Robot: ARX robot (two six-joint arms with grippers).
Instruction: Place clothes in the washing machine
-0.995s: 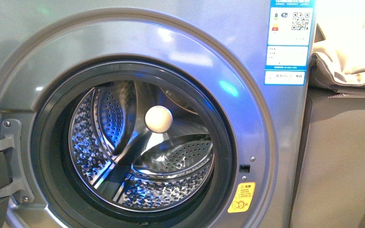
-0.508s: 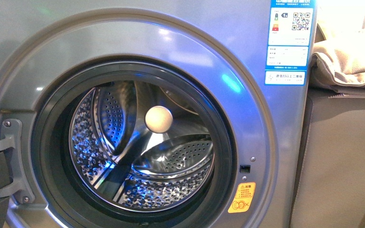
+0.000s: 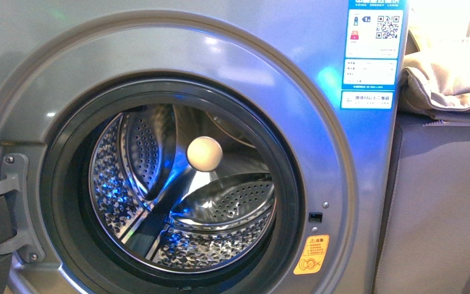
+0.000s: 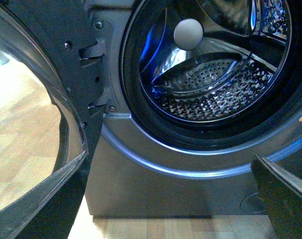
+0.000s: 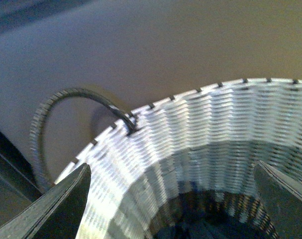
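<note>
The clothes [image 5: 205, 230] will hang long over the porthole's rim when I carry them to the washing machine's drum, because dark blue fabric slumps deep [image 5: 193, 219] in the basket.
The silver-grey washing machine [image 3: 220, 55] fills the front view, its porthole open onto the bare perforated drum [image 3: 220, 245] with a pale round knob [image 3: 204, 153] at the back. Neither arm shows there. In the left wrist view my left gripper [image 4: 173, 199] stands open and holds nothing, low in front of the washing machine [image 4: 155, 184] beneath the porthole. My right gripper [image 5: 170, 204] is open above a white woven basket [image 5: 200, 129]. Dark blue fabric, the clothes [image 5: 200, 226], lies deep inside it, blurred and mostly hidden.
The machine's door [image 4: 36, 99] hangs open at the left on its hinge [image 3: 12, 202]. A beige folded cloth [image 3: 447, 79] lies on a beige-grey panel [image 3: 447, 208] to the machine's right. The basket's wire handle [image 5: 66, 97] arches up at its rim. Wooden floor [image 4: 155, 229] lies below.
</note>
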